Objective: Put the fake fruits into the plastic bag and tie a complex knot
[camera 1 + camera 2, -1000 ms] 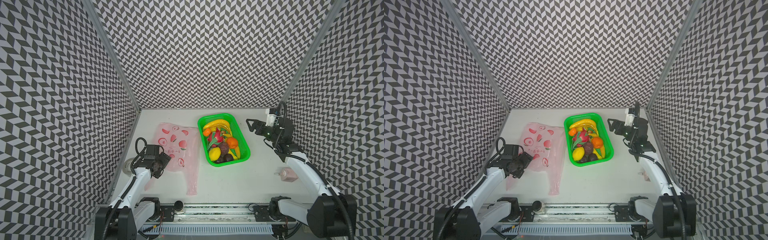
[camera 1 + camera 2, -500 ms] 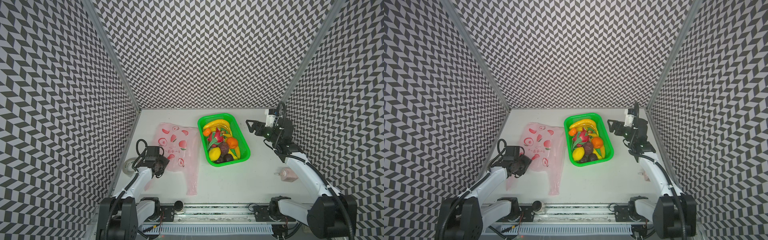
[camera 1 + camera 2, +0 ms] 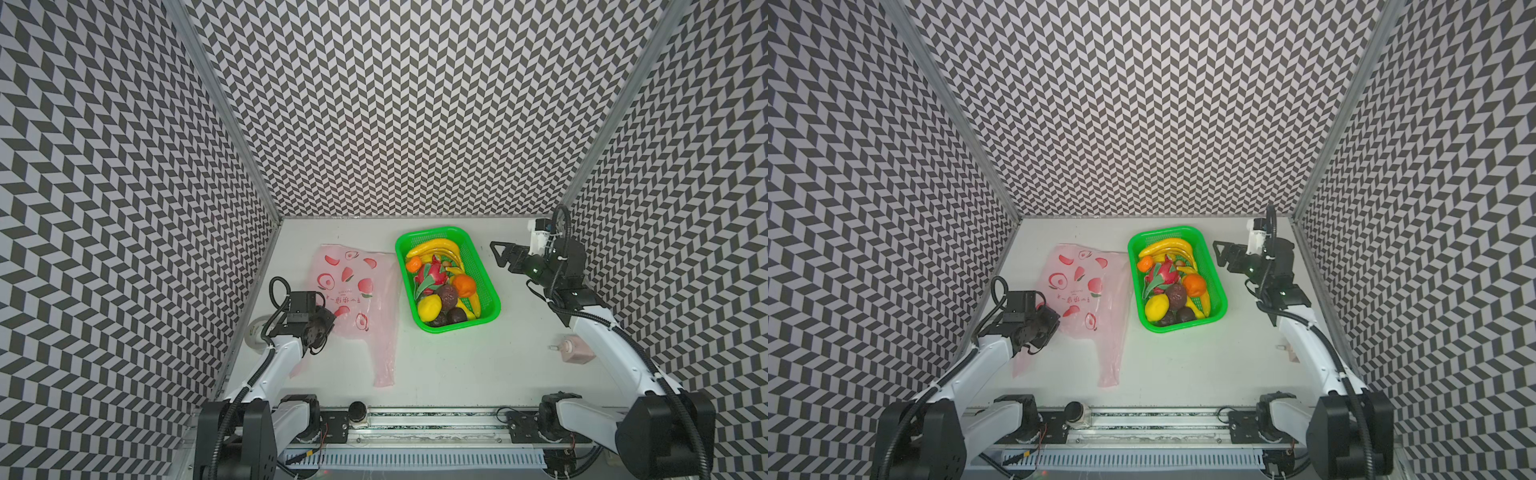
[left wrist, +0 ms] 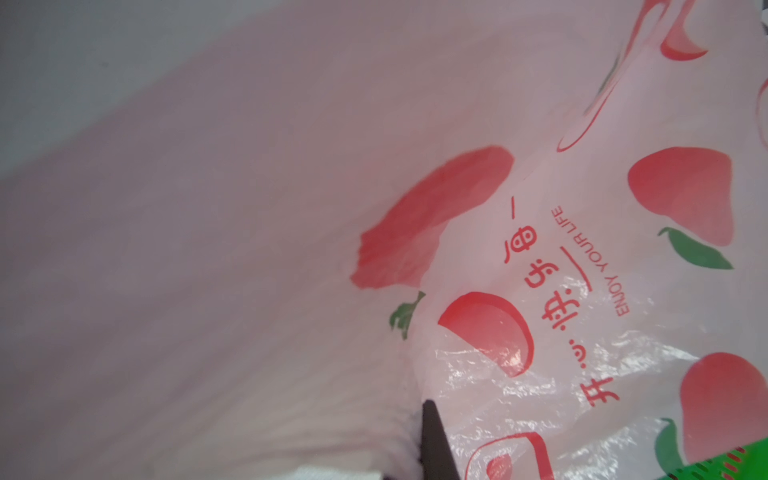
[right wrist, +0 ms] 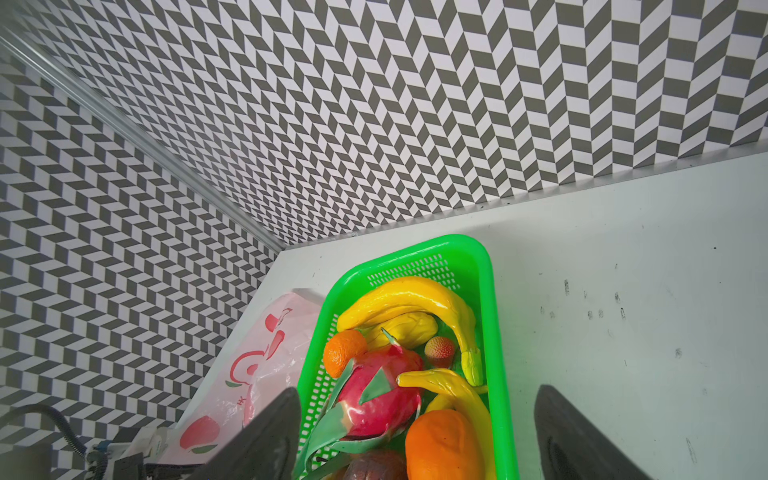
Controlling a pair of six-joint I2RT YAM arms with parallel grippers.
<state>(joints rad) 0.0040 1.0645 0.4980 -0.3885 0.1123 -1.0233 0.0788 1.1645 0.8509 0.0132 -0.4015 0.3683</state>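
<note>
The plastic bag's opening (image 3: 352,336) is lying flat, and my left gripper is on one edge of it. My right gripper should raise the film (image 3: 385,281) beside the basket before I load fruits.
The pale-pink plastic bag (image 3: 353,286) (image 3: 1084,282) lies flat on the table, its handles trailing toward the front. My left gripper (image 3: 322,328) (image 3: 1050,326) is shut on the bag's near left edge. In the left wrist view the film (image 4: 540,249) bunches against a dark fingertip (image 4: 432,432). The fake fruits (image 3: 444,278) (image 3: 1169,282) fill the green basket (image 3: 482,270) to the right of the bag: bananas, oranges, a lemon, a dragon fruit (image 5: 378,395) and dark balls. My right gripper (image 3: 498,253) (image 5: 417,415) hangs open and empty above the basket's far right side. No knot shows.
A small pink bottle (image 3: 575,350) lies beside the right arm near the right wall. A tape roll (image 3: 254,332) sits against the left wall behind the left arm. Patterned walls close in three sides. A black knob (image 3: 357,409) stands on the front rail.
My left gripper has gone from open to shut, pinching the bag's edge, and it has shifted slightly. The right arm has hardly moved and stays open.
</note>
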